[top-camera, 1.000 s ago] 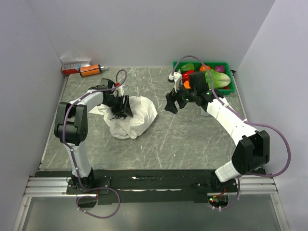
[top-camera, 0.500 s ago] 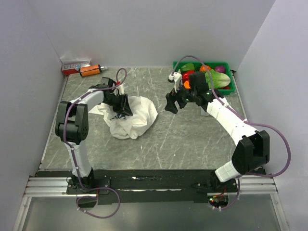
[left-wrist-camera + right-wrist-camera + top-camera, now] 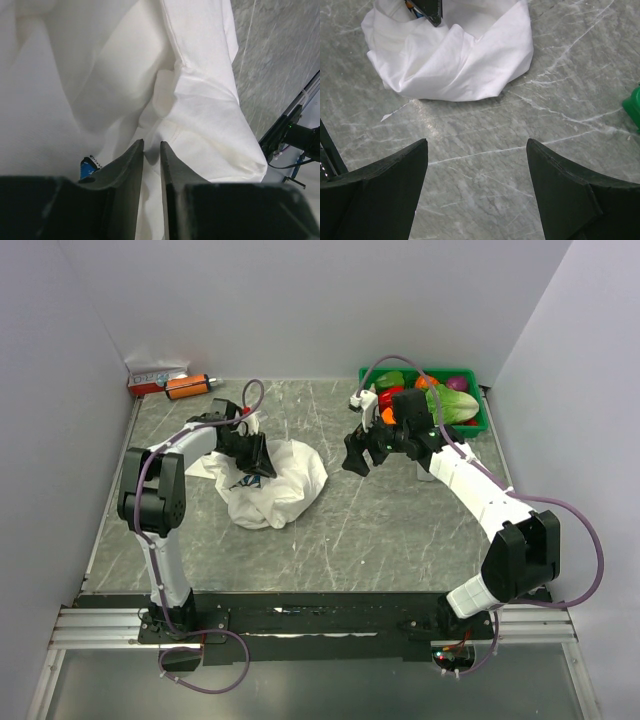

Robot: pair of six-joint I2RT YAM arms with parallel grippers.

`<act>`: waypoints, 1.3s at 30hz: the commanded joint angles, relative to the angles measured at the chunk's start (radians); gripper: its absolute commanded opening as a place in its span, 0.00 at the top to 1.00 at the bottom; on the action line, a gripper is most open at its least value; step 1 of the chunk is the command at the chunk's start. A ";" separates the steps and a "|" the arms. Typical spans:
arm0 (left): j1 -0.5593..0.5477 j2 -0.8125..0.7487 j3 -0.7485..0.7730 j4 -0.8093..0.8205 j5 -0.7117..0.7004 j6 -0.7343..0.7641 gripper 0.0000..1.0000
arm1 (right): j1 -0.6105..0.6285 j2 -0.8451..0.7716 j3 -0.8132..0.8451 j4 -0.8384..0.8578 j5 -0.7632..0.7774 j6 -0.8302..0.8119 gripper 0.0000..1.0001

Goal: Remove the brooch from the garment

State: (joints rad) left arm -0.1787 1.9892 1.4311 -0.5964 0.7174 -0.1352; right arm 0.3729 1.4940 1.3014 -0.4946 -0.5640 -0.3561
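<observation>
The crumpled garment (image 3: pixel 290 485) is hiding the brooch, so my left gripper should raise the pinched fold (image 3: pixel 153 143) high and my right gripper should help spread the garment out.
The garment (image 3: pixel 285 485) is a crumpled white T-shirt heaped left of the table's centre; it also shows in the right wrist view (image 3: pixel 455 65). A scrap of its blue print (image 3: pixel 88 167) peeks out beside my left fingers. The brooch is not visible in any view. My left gripper (image 3: pixel 255 462) is down on the heap's left top, its jaws nearly together with a fold of white cloth pinched between them (image 3: pixel 151 145). My right gripper (image 3: pixel 358 458) hovers open and empty over bare table to the right of the shirt (image 3: pixel 477 145).
A green bin (image 3: pixel 482 412) of toy vegetables stands at the back right; its corner shows in the right wrist view (image 3: pixel 634 107). An orange cylinder (image 3: pixel 187 386) and a small box (image 3: pixel 155 374) lie at the back left corner. Grey walls enclose the table.
My left gripper has shifted slightly toward the back on the shirt, and the cloth has bunched a little. The right arm has not moved.
</observation>
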 commanded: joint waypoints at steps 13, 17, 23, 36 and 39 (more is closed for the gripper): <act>0.042 -0.170 0.207 -0.209 0.120 0.268 0.99 | 0.003 0.087 0.079 0.054 0.024 0.005 0.15; 0.174 -0.364 0.239 -0.338 0.100 0.385 0.99 | 0.006 0.221 0.180 0.071 0.038 0.006 0.15; 0.355 -0.726 0.174 -0.091 -0.192 0.333 0.99 | 0.064 0.417 0.328 0.106 0.030 -0.121 0.14; 0.360 -0.918 0.118 0.049 -0.423 0.318 0.99 | 0.204 0.638 0.446 0.462 -0.072 -0.200 0.02; 0.360 -0.903 0.135 0.017 -0.432 0.321 0.99 | 0.202 0.684 0.510 0.557 -0.178 -0.043 0.00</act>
State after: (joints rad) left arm 0.1780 1.0752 1.5513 -0.5549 0.3298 0.1970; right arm 0.5941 2.1384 1.7069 -0.1589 -0.6010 -0.5617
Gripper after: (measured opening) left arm 0.022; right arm 0.989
